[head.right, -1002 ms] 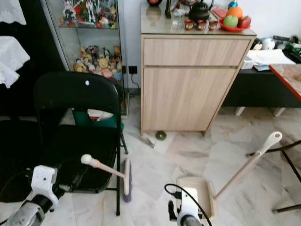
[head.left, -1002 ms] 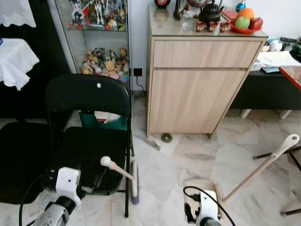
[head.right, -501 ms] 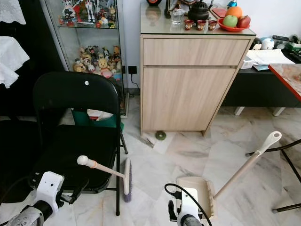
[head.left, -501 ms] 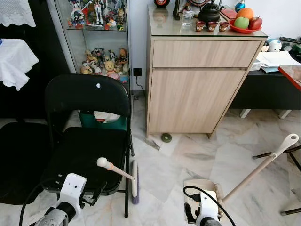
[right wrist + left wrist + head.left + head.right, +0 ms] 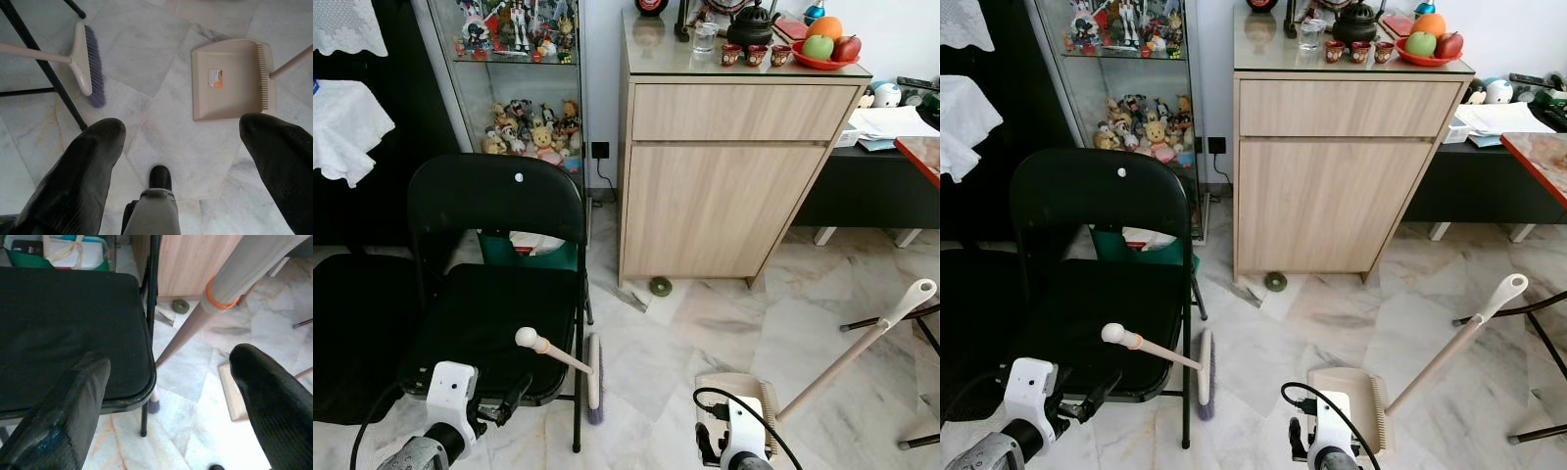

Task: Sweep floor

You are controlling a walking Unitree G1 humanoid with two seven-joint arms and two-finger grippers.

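The broom will come away from the black folding chair when the robot carries it, because the broom handle [image 5: 554, 353] is only leaning across the seat's edge [image 5: 574, 362].
A broom leans against the black folding chair [image 5: 499, 313]. Its knobbed handle [image 5: 548, 348] sticks out over the seat's front corner and its purple-bristled head [image 5: 593, 377] rests on the floor. A beige dustpan [image 5: 230, 78] lies flat on the marble, and its long handle [image 5: 862, 343] slants up to the right. My left gripper [image 5: 168, 360] is open, low in front of the chair seat, with the broom handle [image 5: 220, 298] just beyond its fingers. My right gripper [image 5: 181, 129] is open above the floor, with the dustpan just ahead and the broom head [image 5: 85, 61] off to one side.
A wooden cabinet [image 5: 724, 186] stands ahead with a small green disc [image 5: 660, 286] and a scrap on the floor at its foot. A glass display case [image 5: 519, 88] is behind the chair. Black chair legs [image 5: 920, 323] and a red table edge are at the right.
My left wrist has drawn back slightly to the left and its fingers now show beside the seat's front edge. Broom, dustpan and right arm have stayed put.
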